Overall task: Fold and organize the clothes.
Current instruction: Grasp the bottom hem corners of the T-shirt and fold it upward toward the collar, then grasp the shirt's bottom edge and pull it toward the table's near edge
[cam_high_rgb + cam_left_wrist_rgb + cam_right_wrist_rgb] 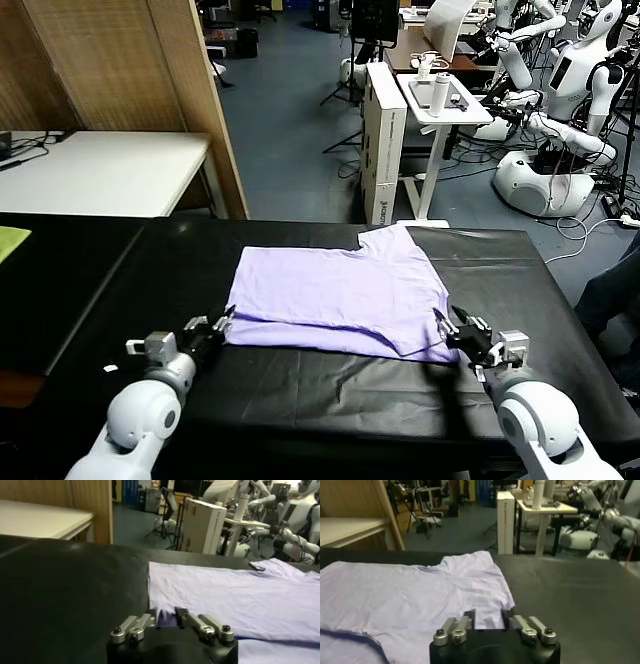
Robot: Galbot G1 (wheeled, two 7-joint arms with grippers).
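Note:
My right gripper should help pull the T-shirt's near corner (448, 355) toward me before it reaches for the sleeve, because the lavender T-shirt's sleeve (387, 238) is close to the far edge of the table.
The lavender T-shirt (335, 295) lies flat on the black table (300, 395), its near part folded over and a sleeve pointing to the far right. My left gripper (226, 320) is at the shirt's near left corner. In the left wrist view (167, 616) its jaws are drawn in on a bunched, shadowed bit of the shirt (225, 597). My right gripper (447, 322) is at the near right corner. In the right wrist view (489, 616) its jaws stand apart with the shirt's edge (410, 595) lying flat between them. A darker purple hem (355, 636) shows on the near side.
A white table (100, 170) and a wooden partition (130, 60) stand at the back left. A yellow-green cloth (10, 240) lies at the far left edge. A white cart (435, 95) and other robots (560, 120) stand beyond the table's far right.

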